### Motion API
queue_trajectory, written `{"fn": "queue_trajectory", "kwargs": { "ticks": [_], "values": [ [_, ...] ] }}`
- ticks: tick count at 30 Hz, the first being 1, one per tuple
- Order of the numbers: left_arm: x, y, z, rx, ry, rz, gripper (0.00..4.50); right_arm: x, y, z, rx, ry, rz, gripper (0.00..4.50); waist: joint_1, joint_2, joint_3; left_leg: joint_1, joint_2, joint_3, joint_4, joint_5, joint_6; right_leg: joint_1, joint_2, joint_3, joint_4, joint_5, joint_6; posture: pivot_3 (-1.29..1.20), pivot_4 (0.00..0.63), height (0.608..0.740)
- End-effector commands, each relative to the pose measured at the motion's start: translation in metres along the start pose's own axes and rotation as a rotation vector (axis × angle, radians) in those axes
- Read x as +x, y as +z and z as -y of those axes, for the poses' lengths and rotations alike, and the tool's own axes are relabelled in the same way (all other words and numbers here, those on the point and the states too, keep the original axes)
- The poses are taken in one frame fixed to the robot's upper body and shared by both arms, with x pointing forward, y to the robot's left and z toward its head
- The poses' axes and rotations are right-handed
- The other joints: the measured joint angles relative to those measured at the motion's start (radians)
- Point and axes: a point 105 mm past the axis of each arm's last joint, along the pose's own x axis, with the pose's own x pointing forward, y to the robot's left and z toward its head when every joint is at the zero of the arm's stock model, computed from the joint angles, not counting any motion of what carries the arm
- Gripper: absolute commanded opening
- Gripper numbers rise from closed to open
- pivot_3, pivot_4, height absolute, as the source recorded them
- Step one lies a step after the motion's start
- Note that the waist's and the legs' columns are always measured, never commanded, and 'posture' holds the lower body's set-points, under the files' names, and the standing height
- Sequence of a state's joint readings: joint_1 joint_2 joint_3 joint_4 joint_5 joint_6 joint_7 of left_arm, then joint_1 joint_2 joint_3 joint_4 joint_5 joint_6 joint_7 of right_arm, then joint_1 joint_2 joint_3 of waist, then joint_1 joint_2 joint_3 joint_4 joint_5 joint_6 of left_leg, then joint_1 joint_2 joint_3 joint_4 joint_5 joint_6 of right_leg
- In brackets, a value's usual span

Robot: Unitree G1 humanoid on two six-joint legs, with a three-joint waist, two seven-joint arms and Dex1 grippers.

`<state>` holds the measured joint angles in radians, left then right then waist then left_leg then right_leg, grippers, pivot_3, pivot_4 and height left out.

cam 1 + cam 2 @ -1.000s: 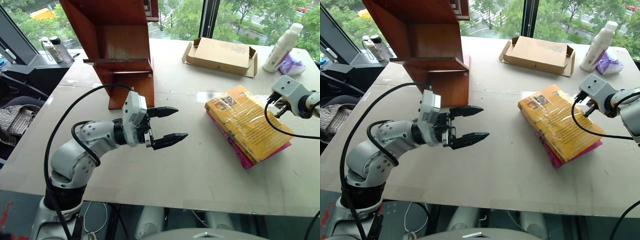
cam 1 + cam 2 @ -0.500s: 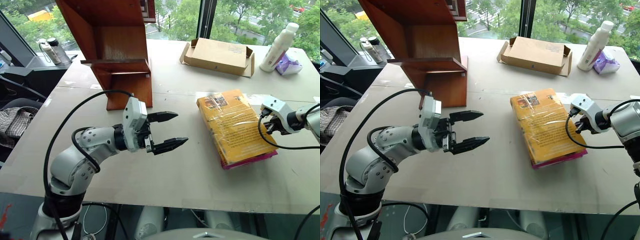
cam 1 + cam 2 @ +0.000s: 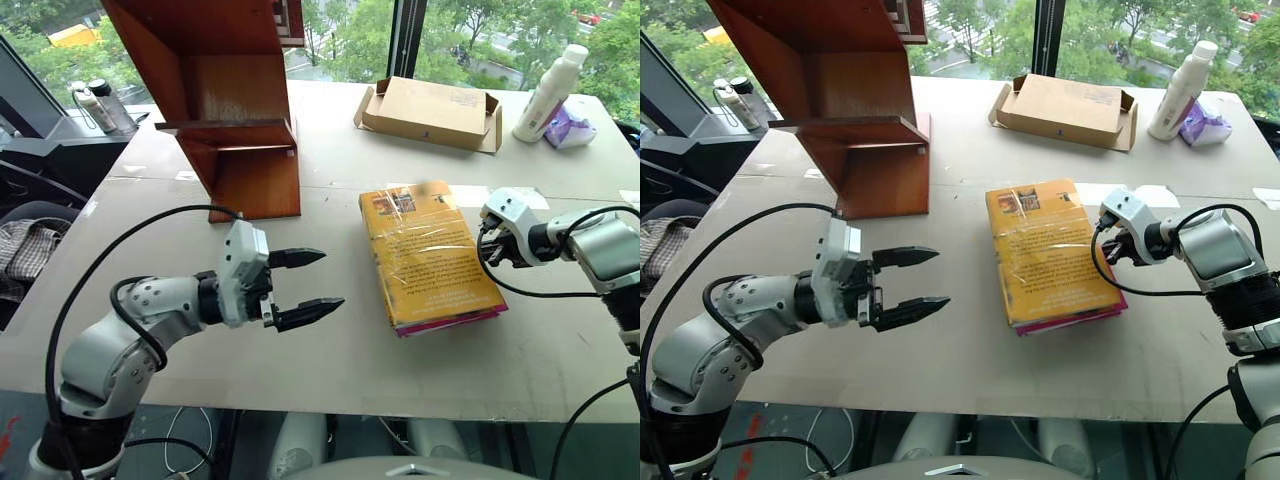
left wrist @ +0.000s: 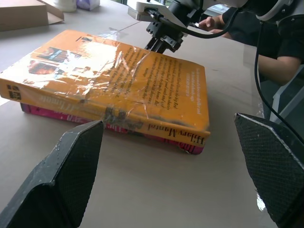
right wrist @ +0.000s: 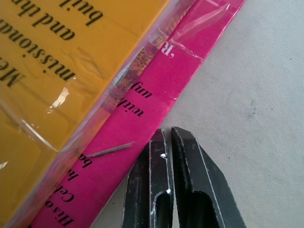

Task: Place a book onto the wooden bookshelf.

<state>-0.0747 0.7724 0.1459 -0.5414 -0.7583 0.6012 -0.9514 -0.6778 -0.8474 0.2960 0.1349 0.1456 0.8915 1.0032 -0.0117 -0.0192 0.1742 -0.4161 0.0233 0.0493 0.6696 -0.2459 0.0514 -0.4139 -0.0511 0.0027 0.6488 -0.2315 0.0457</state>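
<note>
I should slide the yellow-orange book [image 5: 107, 92] toward my left gripper with my right gripper and then move my right gripper away, because the yellow-orange book's spine only just hangs over the pink book.
The book [image 3: 425, 255], yellow-orange in glossy wrap, lies flat on a pink book [image 5: 156, 95] at the table's centre right. My right gripper [image 3: 487, 248] is shut, its tips [image 5: 168, 135] on the table against the pink book's right edge. My left gripper [image 3: 332, 278] is open, low over the table to the left of the books and pointing at their spines [image 4: 142, 124], with a clear gap between them. The wooden bookshelf [image 3: 230, 90] stands at the back left.
A flat cardboard box [image 3: 430, 110] lies at the back of the table. A white bottle [image 3: 548, 80] and a purple pack [image 3: 570, 125] are at the back right. A person's arm [image 4: 266, 52] shows beyond the table's right side.
My right gripper has come left and down against the books' right edge. The two books have slid left and turned straighter. My left gripper has drawn back slightly to the left and lower.
</note>
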Motion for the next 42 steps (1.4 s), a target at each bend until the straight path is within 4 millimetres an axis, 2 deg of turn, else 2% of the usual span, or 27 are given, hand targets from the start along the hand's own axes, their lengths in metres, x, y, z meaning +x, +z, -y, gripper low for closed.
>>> {"fn": "queue_trajectory", "kwargs": {
  "ticks": [1, 4, 7, 13, 17, 25, 28, 30, 32, 35, 39, 41, 42],
  "values": [
    [-0.013, 0.004, -0.001, 0.039, 0.017, -0.005, 4.50, -0.033, 0.008, 0.020, -0.020, -0.116, 0.057, 0.03, 0.003, 0.000, 0.000, 0.000, 0.000, 0.000, 0.000, 0.000, 0.000, 0.000, -0.001, 0.000, 0.000, 0.000, 0.000, 0.00, 0.150, 0.740],
    [-0.018, 0.003, -0.002, 0.042, 0.027, -0.011, 4.50, -0.047, 0.009, 0.023, -0.035, -0.153, 0.070, 0.03, 0.005, 0.001, 0.001, 0.000, -0.001, 0.000, 0.000, 0.000, 0.000, 0.000, -0.001, 0.000, 0.000, 0.000, 0.000, 0.00, 0.150, 0.740],
    [-0.020, 0.003, -0.002, 0.041, 0.030, -0.011, 4.50, -0.049, 0.015, 0.019, -0.054, -0.152, 0.087, 0.03, 0.000, 0.001, 0.001, 0.000, 0.000, 0.000, 0.000, 0.000, 0.000, 0.000, -0.001, 0.000, -0.001, 0.000, 0.000, 0.00, 0.150, 0.740],
    [-0.025, -0.001, -0.006, 0.036, 0.054, -0.017, 4.50, -0.039, 0.034, 0.001, -0.087, -0.101, 0.140, 0.03, -0.001, 0.001, 0.001, 0.000, 0.000, 0.000, 0.000, 0.000, 0.000, 0.000, -0.001, 0.000, 0.000, 0.000, 0.000, 0.00, 0.150, 0.740],
    [-0.027, -0.005, -0.007, 0.028, 0.068, -0.020, 4.50, -0.027, 0.043, -0.020, -0.130, -0.025, 0.155, 0.03, 0.000, 0.001, 0.001, 0.000, 0.000, 0.000, 0.000, 0.000, 0.000, 0.000, -0.001, 0.000, 0.000, 0.000, 0.000, 0.00, 0.150, 0.740],
    [-0.029, -0.009, -0.007, 0.019, 0.077, -0.028, 4.50, -0.019, 0.055, -0.033, -0.148, 0.005, 0.188, 0.03, 0.001, 0.001, 0.001, 0.000, 0.000, 0.000, 0.000, 0.000, 0.000, 0.000, -0.002, -0.001, 0.000, 0.000, 0.000, 0.00, 0.150, 0.740],
    [-0.026, -0.014, -0.008, -0.009, 0.095, -0.037, 4.50, -0.029, 0.054, -0.025, -0.169, -0.054, 0.248, 0.03, 0.001, 0.001, 0.001, 0.000, 0.000, 0.000, 0.000, 0.000, 0.000, 0.000, -0.003, -0.001, 0.000, 0.000, 0.000, 0.00, 0.150, 0.740],
    [-0.023, -0.015, -0.014, -0.057, 0.137, -0.015, 4.50, -0.049, 0.059, -0.020, -0.238, -0.106, 0.402, 0.03, 0.010, 0.001, 0.001, -0.001, 0.000, -0.001, -0.001, 0.000, 0.000, 0.000, -0.003, -0.002, -0.001, 0.000, 0.000, 0.00, 0.150, 0.740],
    [-0.023, -0.017, -0.018, -0.089, 0.162, -0.011, 4.50, -0.062, 0.056, -0.019, -0.257, -0.122, 0.446, 0.03, 0.019, 0.001, 0.001, -0.001, -0.001, -0.001, -0.001, 0.000, 0.000, 0.000, -0.003, -0.003, -0.002, 0.000, 0.000, 0.00, 0.150, 0.740],
    [-0.020, -0.024, -0.027, -0.199, 0.183, -0.028, 4.50, -0.113, 0.033, -0.029, -0.260, -0.110, 0.562, 0.84, 0.035, 0.001, 0.001, -0.002, -0.001, -0.001, 0.000, 0.000, 0.000, 0.000, -0.002, -0.003, -0.002, 0.002, 0.004, 0.00, 0.150, 0.740],
    [-0.018, -0.028, -0.037, -0.366, 0.158, -0.067, 4.50, -0.147, 0.012, -0.054, -0.286, -0.085, 0.620, 2.76, 0.037, 0.001, 0.000, -0.001, 0.000, -0.004, -0.001, 0.000, 0.000, 0.003, -0.002, -0.005, -0.002, 0.001, 0.005, 0.00, 0.150, 0.740],
    [-0.016, -0.027, -0.042, -0.492, 0.122, -0.071, 4.50, -0.160, 0.003, -0.065, -0.299, -0.070, 0.650, 3.51, 0.028, 0.001, 0.000, 0.000, 0.000, -0.004, 0.000, 0.000, 0.000, 0.003, -0.001, -0.006, -0.001, 0.001, 0.005, 0.00, 0.150, 0.740],
    [-0.013, -0.025, -0.044, -0.544, 0.098, -0.064, 4.50, -0.166, -0.002, -0.070, -0.296, -0.050, 0.656, 3.51, 0.026, 0.001, 0.000, 0.001, 0.000, -0.005, 0.001, 0.000, 0.000, 0.004, 0.000, -0.005, 0.000, 0.001, 0.005, 0.00, 0.150, 0.740]
  ]
}}
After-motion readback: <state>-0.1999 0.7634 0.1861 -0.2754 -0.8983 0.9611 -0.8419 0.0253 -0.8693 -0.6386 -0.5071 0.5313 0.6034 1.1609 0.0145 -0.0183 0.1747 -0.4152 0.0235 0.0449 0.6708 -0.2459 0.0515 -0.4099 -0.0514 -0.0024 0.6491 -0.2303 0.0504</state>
